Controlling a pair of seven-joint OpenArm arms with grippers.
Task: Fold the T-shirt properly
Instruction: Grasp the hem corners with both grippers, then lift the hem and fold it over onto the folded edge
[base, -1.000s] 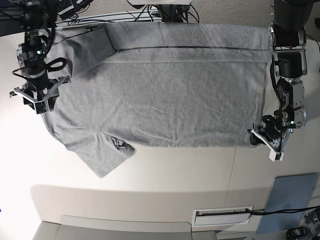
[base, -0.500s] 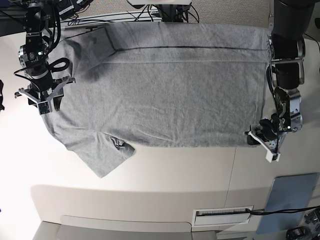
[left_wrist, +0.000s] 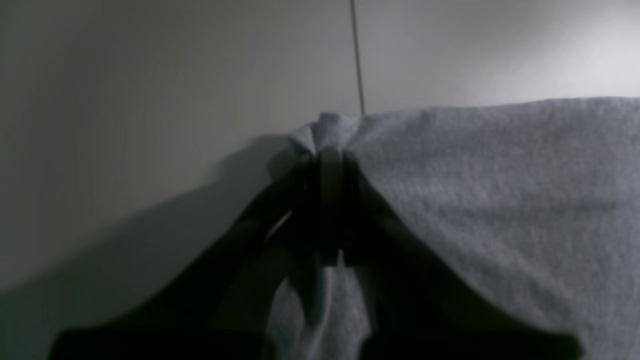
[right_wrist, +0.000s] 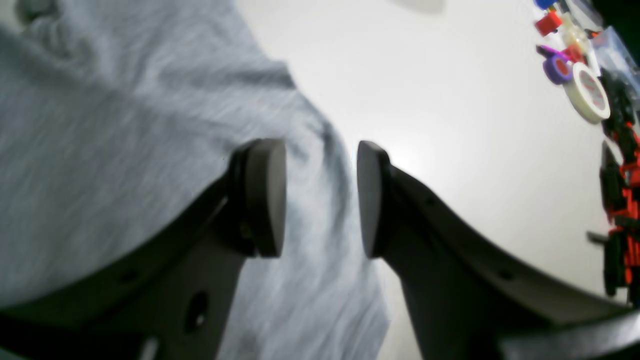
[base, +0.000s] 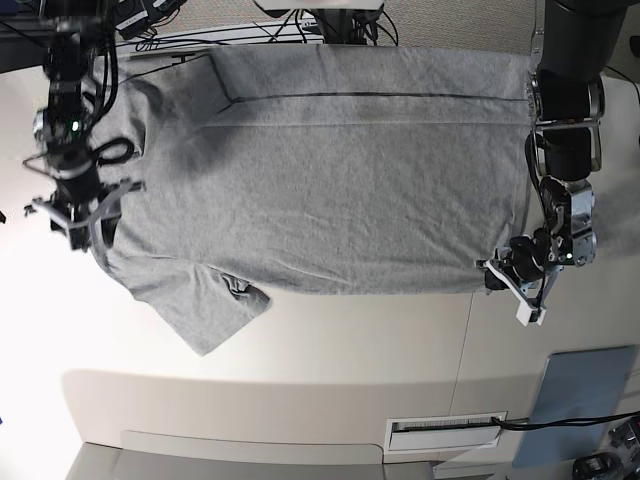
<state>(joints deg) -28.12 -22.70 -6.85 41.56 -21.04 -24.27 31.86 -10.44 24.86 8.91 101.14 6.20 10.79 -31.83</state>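
I see the sleeve (base: 203, 312) lying limp past a crease (base: 240, 289), so I expect the sleeve to drag behind and still point to the front when I fold the T-shirt back.
The heather-grey T-shirt (base: 350, 190) lies spread flat, plain side up, with one sleeve (base: 215, 305) sticking out at the front left. At the shirt's front right corner my left gripper (base: 503, 277) is shut on a pinched bunch of fabric (left_wrist: 325, 130); in the left wrist view the dark jaws (left_wrist: 327, 155) meet with cloth gathered between them. Over the shirt's left edge my right gripper (base: 82, 222) stands open. In the right wrist view its two flat, oblong fingers (right_wrist: 265, 197) are apart, and the shirt's edge (right_wrist: 320, 165) runs beneath the gap.
A grey-blue flat pad (base: 585, 395) lies at the front right, and a white slotted box (base: 445, 432) at the front edge. Cables (base: 300, 25) run behind the shirt. Tape rolls and small red and black parts (right_wrist: 590, 95) sit off beyond the right gripper.
My left gripper has slid left onto the shirt's front right corner and shut on it. The right gripper has shifted slightly over the left edge and stays open.
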